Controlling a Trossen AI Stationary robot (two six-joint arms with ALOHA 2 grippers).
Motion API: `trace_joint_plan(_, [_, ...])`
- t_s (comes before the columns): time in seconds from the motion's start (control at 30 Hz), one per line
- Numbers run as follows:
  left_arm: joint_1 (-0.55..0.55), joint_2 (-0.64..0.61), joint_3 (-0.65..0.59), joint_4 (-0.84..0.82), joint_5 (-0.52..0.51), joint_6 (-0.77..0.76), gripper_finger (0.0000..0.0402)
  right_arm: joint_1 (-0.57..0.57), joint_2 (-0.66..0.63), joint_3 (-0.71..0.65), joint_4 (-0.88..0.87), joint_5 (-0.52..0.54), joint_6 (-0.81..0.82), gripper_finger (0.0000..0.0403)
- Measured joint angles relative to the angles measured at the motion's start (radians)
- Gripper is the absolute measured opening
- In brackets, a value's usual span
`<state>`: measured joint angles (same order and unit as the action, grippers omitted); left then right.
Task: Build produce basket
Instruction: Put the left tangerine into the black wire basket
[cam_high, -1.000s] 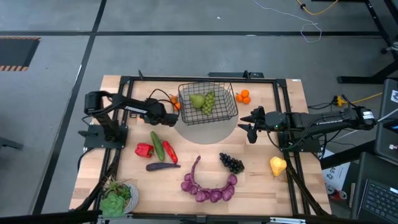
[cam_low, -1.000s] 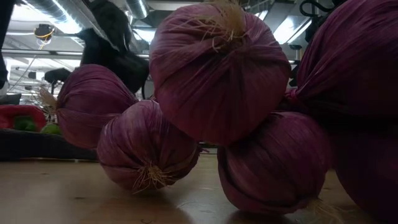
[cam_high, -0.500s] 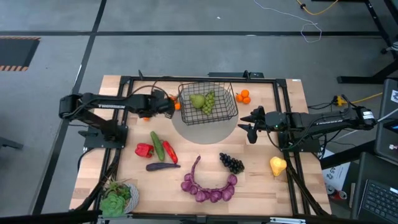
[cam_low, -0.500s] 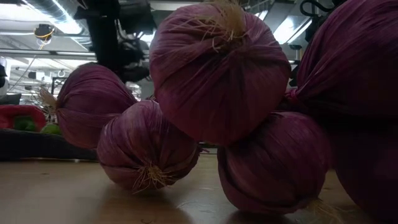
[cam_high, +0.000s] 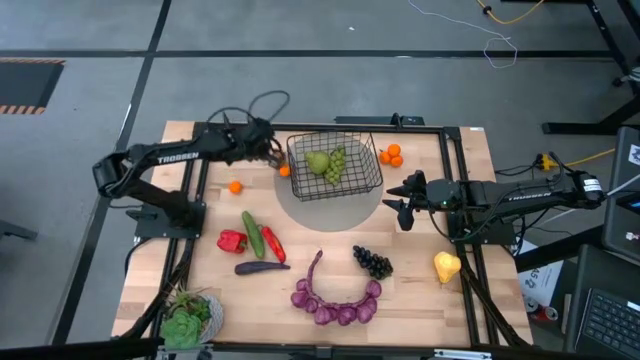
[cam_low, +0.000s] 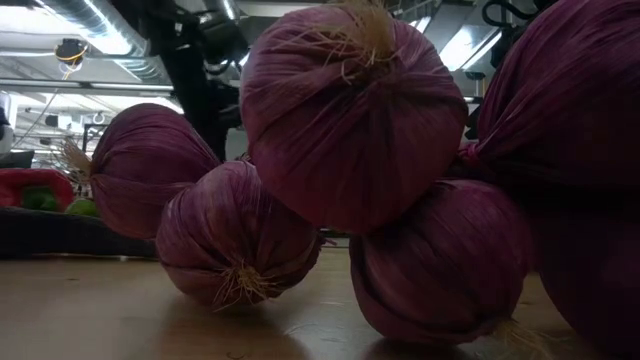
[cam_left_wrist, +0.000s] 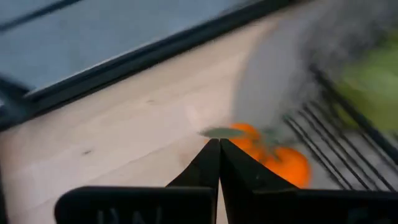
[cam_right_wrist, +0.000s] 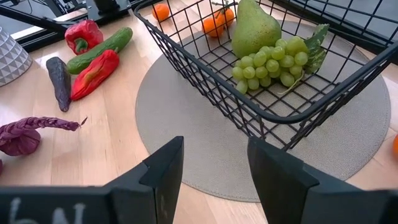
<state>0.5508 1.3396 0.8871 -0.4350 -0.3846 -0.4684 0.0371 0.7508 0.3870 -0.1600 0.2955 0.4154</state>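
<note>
I should open my left gripper, move it over the pair's green stem (cam_left_wrist: 269, 136) and grip there, because it is closed short of the pair of oranges (cam_left_wrist: 280, 160).
The black wire basket (cam_high: 335, 163) stands on a round grey mat (cam_high: 325, 208) and holds a green pear (cam_high: 317, 161) and green grapes (cam_high: 338, 164). A pair of oranges (cam_high: 284, 171) lies against the basket's left side. It also shows in the left wrist view (cam_left_wrist: 283, 165). A single orange (cam_high: 235, 186) lies farther left. My left gripper (cam_high: 272, 152) is shut, and its tips (cam_left_wrist: 217, 144) are just short of the pair. My right gripper (cam_high: 400, 205) is open and empty to the right of the basket, and it also shows in its wrist view (cam_right_wrist: 214, 165). My left gripper's shut fingertips stand at the green leaf (cam_left_wrist: 219, 132) of the orange pair. The view is blurred, and I cannot tell whether they touch it.
Two red peppers (cam_high: 232, 240) (cam_high: 273, 244), a cucumber (cam_high: 253, 234), an aubergine (cam_high: 262, 267), a purple onion string (cam_high: 335, 300), dark grapes (cam_high: 373, 262) and a yellow pear (cam_high: 446, 266) lie on the near half. More oranges (cam_high: 391, 155) lie right of the basket. Lettuce in a bowl (cam_high: 188, 318) stands near left.
My left gripper has swung from beside the basket's left side toward the table's far edge, and the arm has stretched out. The single orange, earlier under the arm, now shows. My right arm has kept still.
</note>
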Motion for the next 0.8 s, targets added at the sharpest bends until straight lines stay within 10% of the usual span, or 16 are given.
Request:
trace_joint_plan(0.5, [0.120,0.000,-0.153,0.206,0.311,0.015,0.0002,0.000,0.000,0.000,0.001,0.000,0.028,0.0181])
trace_joint_plan(0.8, [0.053,0.000,-0.169,0.199,0.235,0.007,0.0006,0.000,0.000,0.000,0.002,0.000,0.029,0.0181])
